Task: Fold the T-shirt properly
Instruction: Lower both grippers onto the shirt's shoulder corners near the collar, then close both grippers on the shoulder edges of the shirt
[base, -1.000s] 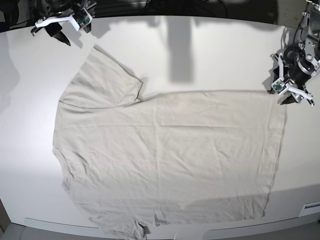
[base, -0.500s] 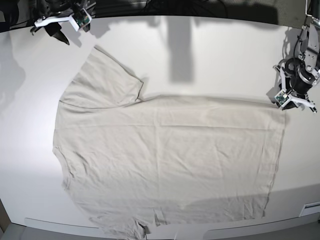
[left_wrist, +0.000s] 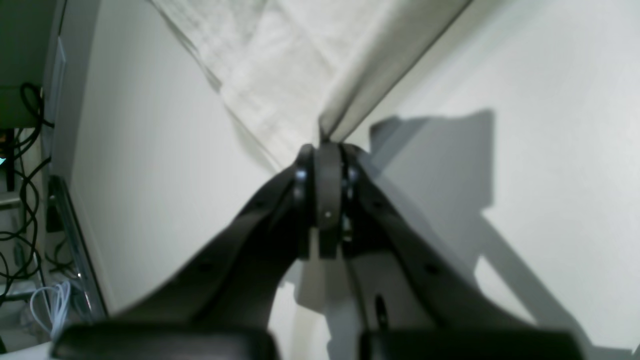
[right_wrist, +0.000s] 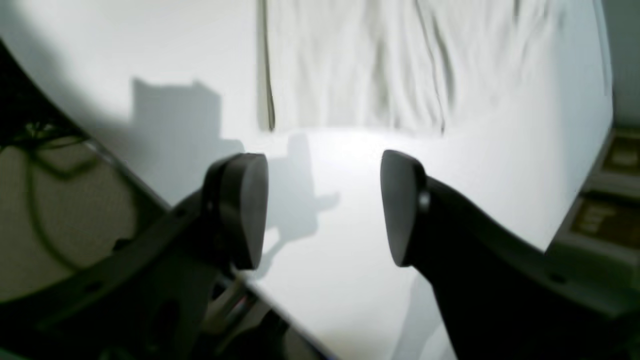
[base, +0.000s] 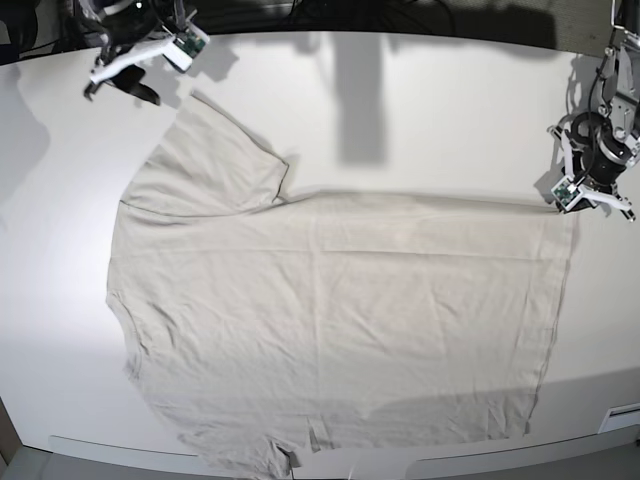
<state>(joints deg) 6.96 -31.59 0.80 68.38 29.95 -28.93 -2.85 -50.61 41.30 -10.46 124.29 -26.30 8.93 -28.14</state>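
Note:
I expect the far sleeve to slide back in behind the T-shirt's body when I pull the T-shirt toward me, because the sleeve hangs over the table's far edge.
The pale beige T-shirt lies spread flat on the white table, with its neck side to the left and its hem to the right. My left gripper sits at the far hem corner on the right. In the left wrist view it is shut on that corner, and the T-shirt cloth rises tight from its tips. My right gripper hangs open at the far left, just beyond the upper sleeve. The right wrist view shows the gripper with nothing between its fingers and the T-shirt sleeve ahead of it.
The near sleeve hangs over the table's front edge. Cables run beside the table on the left arm's side. A grey box stands off the table edge in the right wrist view.
My left gripper has shut on the hem corner, pulling the cloth's far edge taut. The right arm has shifted a little right and nearer to the upper sleeve, still open.

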